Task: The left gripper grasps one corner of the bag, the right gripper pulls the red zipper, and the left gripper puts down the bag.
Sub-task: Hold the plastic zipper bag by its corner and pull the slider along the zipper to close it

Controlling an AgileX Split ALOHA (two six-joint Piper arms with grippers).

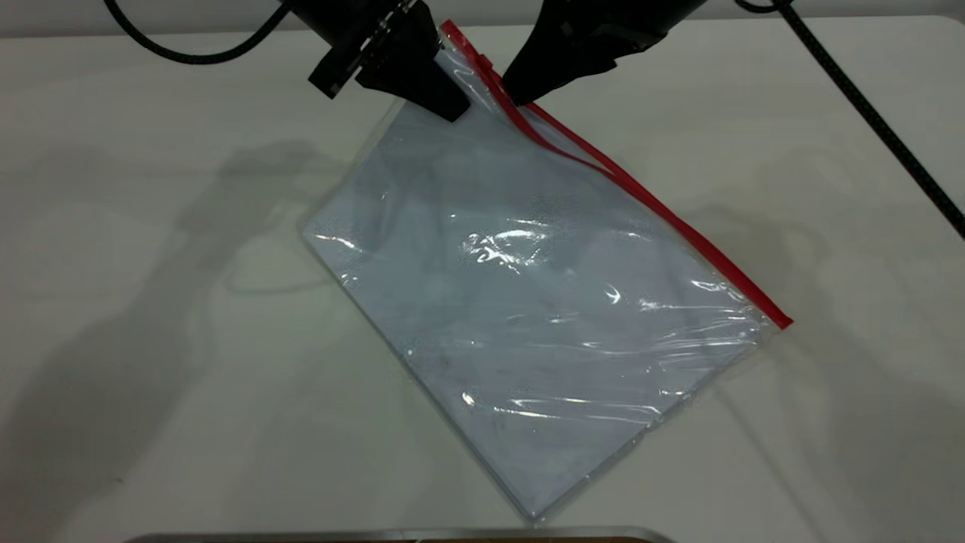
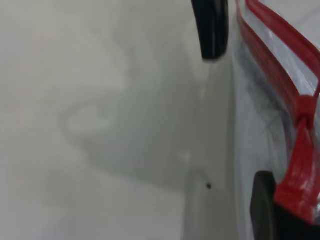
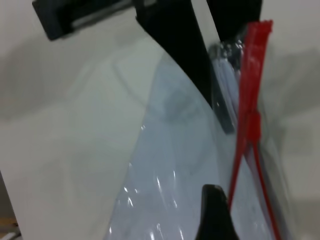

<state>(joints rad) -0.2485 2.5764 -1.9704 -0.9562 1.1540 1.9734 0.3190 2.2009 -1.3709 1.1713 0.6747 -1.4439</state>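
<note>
The red slider is farther out than my right gripper's fingers, which are short of it at the zipper's split strip (image 1: pixel 548 139). Next, my right gripper moves outward and pinches the slider (image 1: pixel 486 63) before it pulls.
The bag (image 1: pixel 528 302) is a clear pouch with a white sheet inside. It lies slanted on the table, its far corner (image 1: pixel 451 30) lifted. My left gripper (image 1: pixel 445 90) is shut on that corner, pinching the clear plastic beside the free end of the red zipper (image 1: pixel 678 219). The small red slider (image 1: pixel 485 62) sits just past that grip, also in the wrist views (image 2: pixel 305 107) (image 3: pixel 253 125). Beyond the slider the strip splits into two lines. My right gripper (image 1: pixel 519 94) has its tip at the strip, a little past the slider and not on it (image 3: pixel 222 205).
The white table (image 1: pixel 151 302) stretches out on both sides of the bag. A ribbed cable (image 1: pixel 867 105) runs down the right side and a smooth cable (image 1: pixel 188 53) loops at the far left. A grey edge (image 1: pixel 399 535) shows at the front.
</note>
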